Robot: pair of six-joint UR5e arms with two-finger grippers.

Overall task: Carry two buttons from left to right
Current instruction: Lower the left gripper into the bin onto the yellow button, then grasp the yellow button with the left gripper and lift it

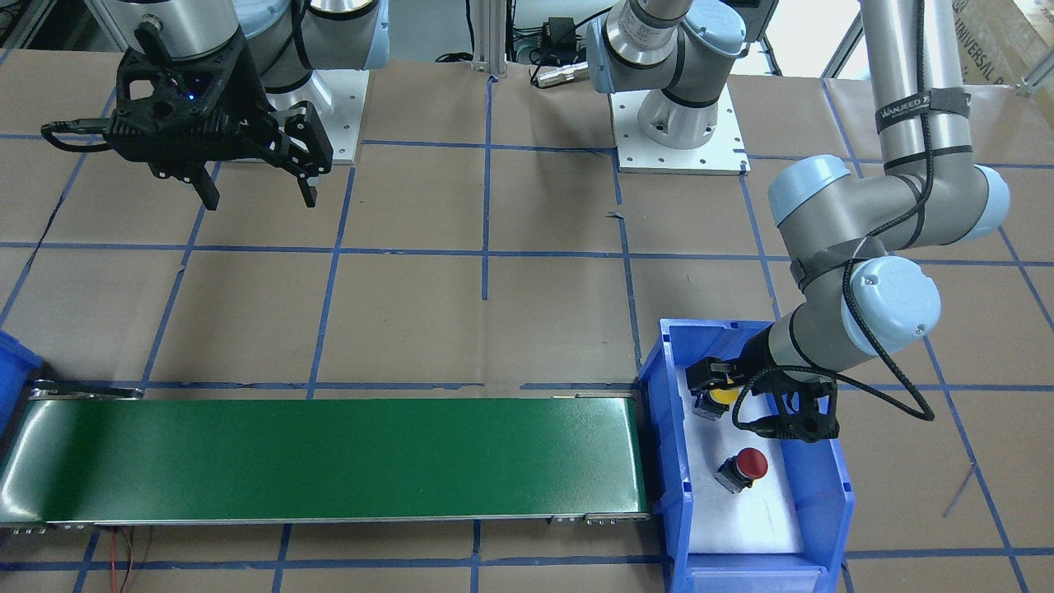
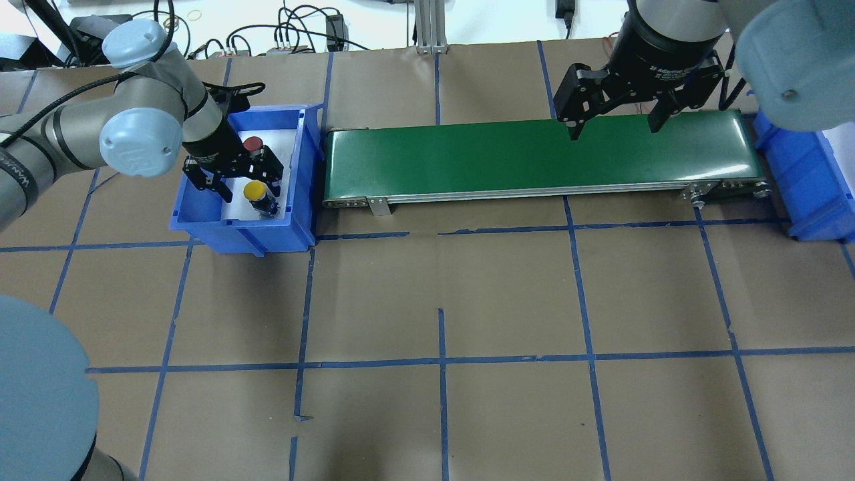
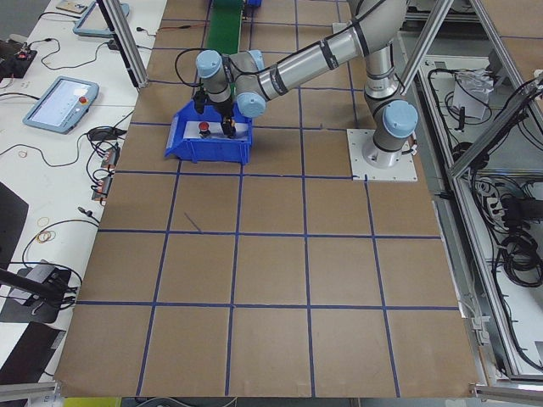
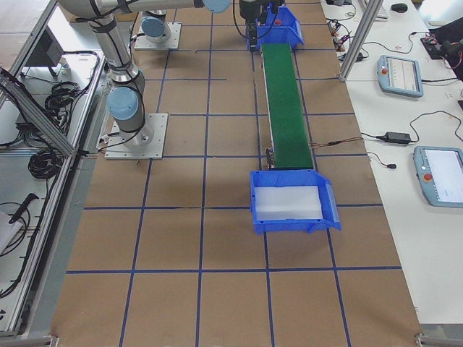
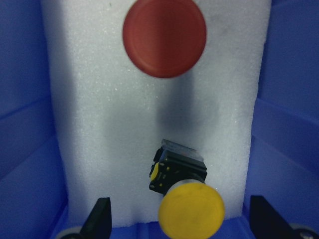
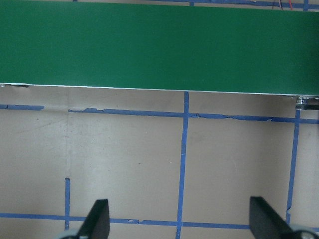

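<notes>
My gripper will set the yellow button (image 1: 725, 396) on the green conveyor belt. The button will stay upright and ride along because it has a blocky black base (image 1: 708, 406).
The yellow button (image 5: 191, 209) stands upright on white foam in the blue bin (image 2: 200, 227) at the left end of the belt. The red button (image 5: 164, 37) stands further along the same foam. They also show in the overhead view, yellow (image 2: 254, 191) and red (image 2: 252, 143), and in the front view, yellow (image 1: 723, 397) and red (image 1: 751, 464). My left gripper (image 2: 250, 189) is open and low in the bin, its fingers (image 5: 102, 219) wide apart on either side of the yellow button without touching it. My right gripper (image 2: 614, 128) is open and empty, hovering near the belt's right part.
A green conveyor belt (image 2: 534, 157) runs between the left bin and a second blue bin (image 2: 808, 180) at the right end, which holds only white foam (image 4: 289, 204). The bin walls (image 5: 30, 124) stand close on both sides of the left gripper. Brown paper with blue tape lines covers the table (image 2: 441, 300).
</notes>
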